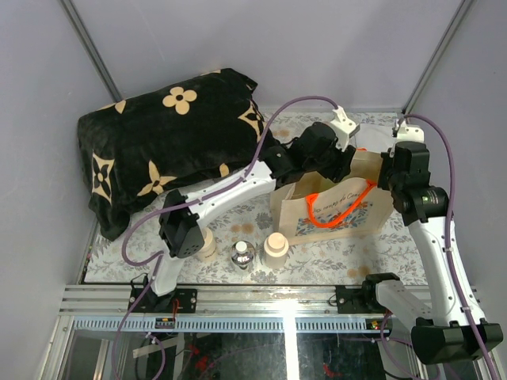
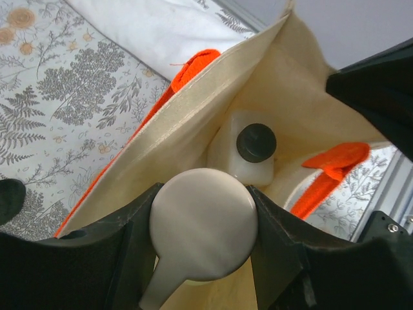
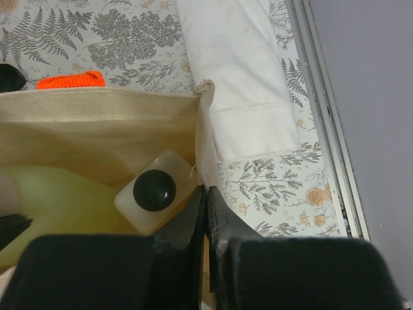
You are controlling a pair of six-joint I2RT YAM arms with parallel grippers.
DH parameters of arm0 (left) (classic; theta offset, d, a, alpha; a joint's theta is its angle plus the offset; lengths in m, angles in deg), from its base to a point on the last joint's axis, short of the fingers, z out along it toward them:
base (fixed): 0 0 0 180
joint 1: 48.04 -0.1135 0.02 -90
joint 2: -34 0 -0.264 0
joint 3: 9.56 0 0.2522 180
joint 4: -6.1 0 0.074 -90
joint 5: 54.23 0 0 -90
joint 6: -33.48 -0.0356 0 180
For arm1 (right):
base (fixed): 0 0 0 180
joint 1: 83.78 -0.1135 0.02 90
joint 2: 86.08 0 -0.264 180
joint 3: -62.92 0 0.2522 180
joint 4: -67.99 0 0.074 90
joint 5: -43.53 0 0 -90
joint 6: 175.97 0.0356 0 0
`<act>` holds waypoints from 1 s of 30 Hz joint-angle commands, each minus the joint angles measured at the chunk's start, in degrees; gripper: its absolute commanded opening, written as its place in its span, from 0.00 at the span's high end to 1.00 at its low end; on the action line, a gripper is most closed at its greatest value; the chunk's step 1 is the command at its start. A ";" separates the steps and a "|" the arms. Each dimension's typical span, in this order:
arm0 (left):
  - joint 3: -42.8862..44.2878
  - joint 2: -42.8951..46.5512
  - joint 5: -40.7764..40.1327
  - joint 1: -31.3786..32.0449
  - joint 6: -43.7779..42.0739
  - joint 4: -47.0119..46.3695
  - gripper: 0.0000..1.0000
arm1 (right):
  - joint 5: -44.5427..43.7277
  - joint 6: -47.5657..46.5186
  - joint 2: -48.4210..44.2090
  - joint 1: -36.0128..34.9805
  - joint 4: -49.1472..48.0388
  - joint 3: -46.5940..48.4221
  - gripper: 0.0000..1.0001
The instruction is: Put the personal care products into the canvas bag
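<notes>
I should keep lowering the pale green bottle (image 3: 61,203) with my left gripper until it rests inside the bag (image 1: 306,187), because it is hanging in open space next to the white rectangular bottle.
The canvas bag (image 1: 333,212) stands open on the table, one orange handle (image 1: 342,207) draped over its front, the other behind it. My left gripper (image 1: 326,158) hangs over its mouth, shut on the pump top (image 2: 203,223) of the pale green bottle (image 3: 58,206), which hangs inside the bag. The white rectangular bottle with dark cap (image 2: 250,147) stands in the bag's corner and also shows in the right wrist view (image 3: 155,190). My right gripper (image 3: 208,197) is shut on the bag's side edge (image 3: 201,129). Two cream squat bottles (image 1: 276,245) (image 1: 208,244) and the small clear round one (image 1: 242,253) stand on the table in front.
A black blanket with cream flowers (image 1: 166,138) fills the back left. A white cloth (image 3: 239,84) lies behind the bag. The table has a fern-print cover (image 1: 348,257) and a metal rail (image 1: 261,297) along its near edge.
</notes>
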 commanded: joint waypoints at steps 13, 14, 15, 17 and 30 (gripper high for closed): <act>-0.88 -4.31 -6.29 1.65 0.25 -17.71 1.00 | 0.15 0.24 -2.70 0.25 5.05 2.52 1.00; -0.85 -4.73 -5.83 1.75 0.63 -18.01 1.00 | 0.14 0.29 -2.77 0.23 5.06 2.51 1.00; -0.89 -5.20 -5.28 1.71 0.81 -18.21 1.00 | 0.11 0.33 -2.75 0.24 5.02 2.44 1.00; -0.89 -6.09 -4.07 1.86 1.52 -18.82 0.94 | 0.10 0.37 -2.84 0.28 5.06 2.27 1.00; -0.80 -7.08 0.92 2.50 2.83 -20.09 0.59 | -0.45 0.15 -2.78 0.23 4.37 0.92 1.00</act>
